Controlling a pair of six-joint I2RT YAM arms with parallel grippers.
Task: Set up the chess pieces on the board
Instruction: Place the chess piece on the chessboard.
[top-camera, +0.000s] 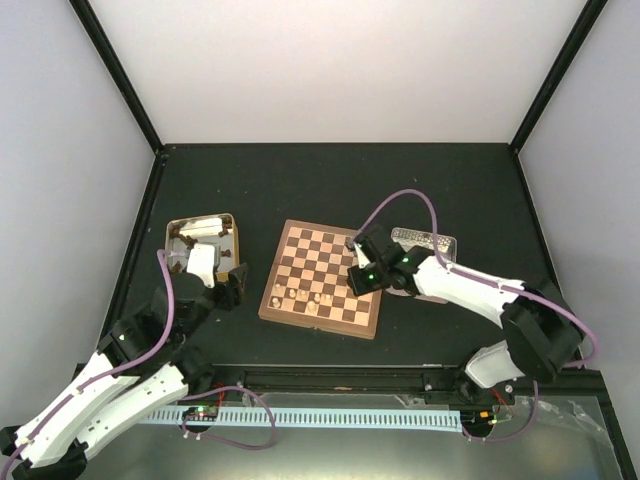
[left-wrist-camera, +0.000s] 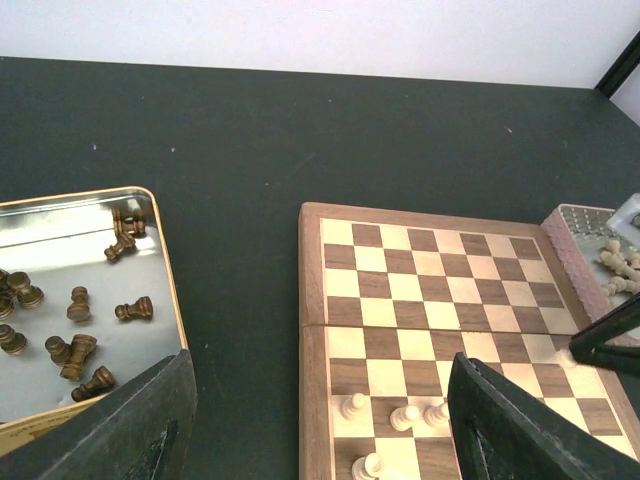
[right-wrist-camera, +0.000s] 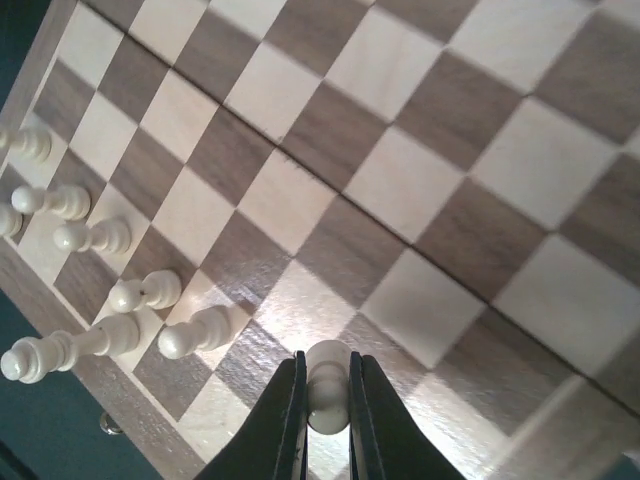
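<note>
My right gripper goes on moving the pale pawn hanging base down (right-wrist-camera: 328, 354) to the free dark square (right-wrist-camera: 256, 362) beside the nearest standing pawn and lets go there.
The board (top-camera: 322, 262) lies mid-table. Several pale chess pieces (top-camera: 300, 297) stand in its near-left squares, seen closer in the left wrist view (left-wrist-camera: 402, 414) and in the right wrist view (right-wrist-camera: 100, 236). My right gripper (right-wrist-camera: 327, 400) is shut on a pale pawn (right-wrist-camera: 327, 372) and holds it just above the board's (right-wrist-camera: 400, 180) near rows; from above, that gripper (top-camera: 353, 281) hangs over the board's right half. My left gripper (left-wrist-camera: 320, 365) is open and holds nothing. It hovers by the board's left edge (left-wrist-camera: 312, 300), between the tin and the board (top-camera: 232, 287).
A gold-rimmed tin (top-camera: 170, 232) at the left holds several dark brown pieces (left-wrist-camera: 80, 303) lying loose. A silver tin (top-camera: 428, 240) behind the right arm holds pale pieces (left-wrist-camera: 615, 268). A black frame and walls bound the dark table.
</note>
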